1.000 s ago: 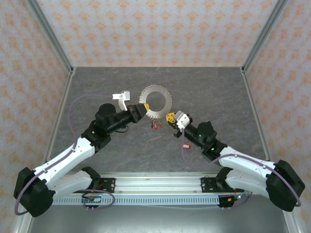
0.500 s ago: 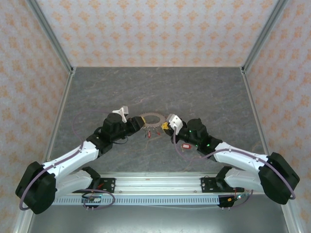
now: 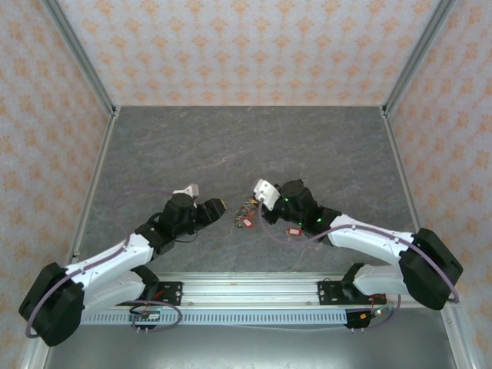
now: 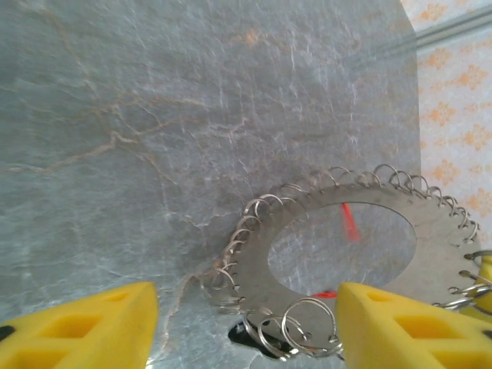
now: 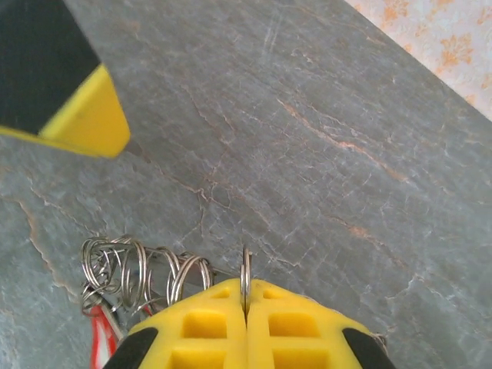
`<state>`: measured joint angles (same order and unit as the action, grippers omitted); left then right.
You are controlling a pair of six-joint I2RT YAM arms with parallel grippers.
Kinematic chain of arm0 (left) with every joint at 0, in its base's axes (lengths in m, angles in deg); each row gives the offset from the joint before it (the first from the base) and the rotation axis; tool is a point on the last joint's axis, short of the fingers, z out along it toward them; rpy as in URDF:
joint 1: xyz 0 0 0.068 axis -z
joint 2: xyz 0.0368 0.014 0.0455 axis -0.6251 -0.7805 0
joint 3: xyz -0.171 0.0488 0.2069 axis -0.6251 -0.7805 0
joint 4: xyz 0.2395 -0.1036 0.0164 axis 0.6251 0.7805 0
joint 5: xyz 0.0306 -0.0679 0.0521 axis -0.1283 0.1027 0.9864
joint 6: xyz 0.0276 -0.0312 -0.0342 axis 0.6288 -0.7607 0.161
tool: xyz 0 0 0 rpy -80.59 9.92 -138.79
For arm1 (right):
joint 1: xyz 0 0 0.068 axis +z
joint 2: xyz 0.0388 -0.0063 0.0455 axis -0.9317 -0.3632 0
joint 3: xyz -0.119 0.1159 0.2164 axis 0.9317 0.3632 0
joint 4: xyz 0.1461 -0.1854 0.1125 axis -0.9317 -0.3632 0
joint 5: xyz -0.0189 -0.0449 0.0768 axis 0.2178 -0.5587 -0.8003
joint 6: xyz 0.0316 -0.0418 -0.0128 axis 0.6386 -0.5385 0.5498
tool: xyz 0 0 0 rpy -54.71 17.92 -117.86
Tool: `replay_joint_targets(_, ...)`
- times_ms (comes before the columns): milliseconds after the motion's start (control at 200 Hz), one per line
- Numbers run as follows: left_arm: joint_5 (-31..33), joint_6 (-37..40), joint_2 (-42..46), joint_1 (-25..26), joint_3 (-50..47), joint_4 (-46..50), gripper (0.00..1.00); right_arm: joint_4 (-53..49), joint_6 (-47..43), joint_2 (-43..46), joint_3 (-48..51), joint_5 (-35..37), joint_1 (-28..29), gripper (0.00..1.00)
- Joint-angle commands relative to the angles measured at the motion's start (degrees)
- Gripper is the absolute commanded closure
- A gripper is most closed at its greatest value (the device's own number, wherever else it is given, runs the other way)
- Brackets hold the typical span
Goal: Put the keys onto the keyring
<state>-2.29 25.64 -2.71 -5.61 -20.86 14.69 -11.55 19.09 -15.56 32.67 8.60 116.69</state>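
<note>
I am holding the small ring in my right gripper (image 5: 245, 269), and the ring points past my left gripper. I should turn the ring toward my left gripper, which should pinch the ring's free edge (image 5: 245, 252).
The keyring (image 3: 244, 207), a grey metal disc (image 4: 430, 231) fringed with small wire rings, hangs low over the table between the two grippers. My right gripper (image 3: 258, 201) is shut on one small ring at the keyring's edge (image 5: 246, 278). My left gripper (image 3: 218, 206) is open, its yellow fingers (image 4: 77, 327) wide apart on either side of the near rim and not touching it. Red-tagged keys (image 3: 247, 221) hang under the ring, one showing through its hole (image 4: 348, 221). A black tag (image 4: 244, 335) shows below the rim.
One loose red-tagged key (image 3: 294, 230) lies on the grey table beside my right arm. The left gripper's yellow fingertip (image 5: 84, 115) shows in the right wrist view. Patterned walls close in the far side and both sides.
The left gripper has opened and let go of the keyring. Both arms came down and toward the near side, and the ring went from flat in the air to low and upright.
</note>
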Motion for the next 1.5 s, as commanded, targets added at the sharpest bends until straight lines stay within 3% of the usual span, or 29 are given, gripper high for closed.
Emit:
replay_joint_targets(0,7.8,2.9,6.6,0.5,-0.7,5.8,0.34,-7.3,-13.8,-1.2,-2.8,8.4,4.9,1.00)
replay_joint_targets(155,14.4,7.5,14.4,0.5,-0.5,9.9,0.27,-4.0,-24.1,-3.6,-1.6,17.5,10.7,1.00)
replay_joint_targets(305,18.8,10.4,19.3,0.5,-1.7,9.7,0.23,1.9,-28.5,-3.1,1.1,18.8,12.5,1.00)
replay_joint_targets(380,19.4,11.9,21.3,0.5,-2.2,9.0,0.23,4.7,-24.7,-2.4,1.8,17.8,12.4,1.00)
replay_joint_targets(445,17.7,14.2,22.5,0.5,-2.9,6.2,0.23,1.9,-19.8,-1.0,0.6,11.3,10.8,1.00)
replay_joint_targets(515,15.4,16.8,23.3,0.5,-3.5,3.2,0.23,-1.2,-13.2,0.8,-0.5,-1.6,6.8,1.00)
replay_joint_targets(616,13.1,21.1,23.5,0.5,-3.0,0.9,0.24,1.9,-2.8,2.1,0.2,-16.8,-0.1,1.00)
replay_joint_targets(736,8.8,29.1,22.8,0.5,-1.7,-1.6,0.25,-0.7,1.0,1.5,-1.6,-27.7,-5.6,1.00)
replay_joint_targets(881,1.5,38.4,19.3,0.5,0.6,-4.5,0.32,-1.4,-0.2,0.9,-2.0,-33.2,-9.2,1.00)
replay_joint_targets(1121,-11.3,54.0,12.2,0.6,3.2,-7.8,0.55,-7.0,-5.7,-0.1,-4.7,-40.4,-13.4,1.00)
replay_joint_targets(1271,-11.5,55.6,9.2,0.6,3.4,-11.5,0.57,-12.3,-9.8,-1.4,-7.1,-43.3,-14.6,1.00)
replay_joint_targets(1496,-19.4,57.0,1.5,0.8,6.8,-13.3,0.61,-17.5,-16.5,-3.2,-9.9,-40.1,-14.4,1.00)
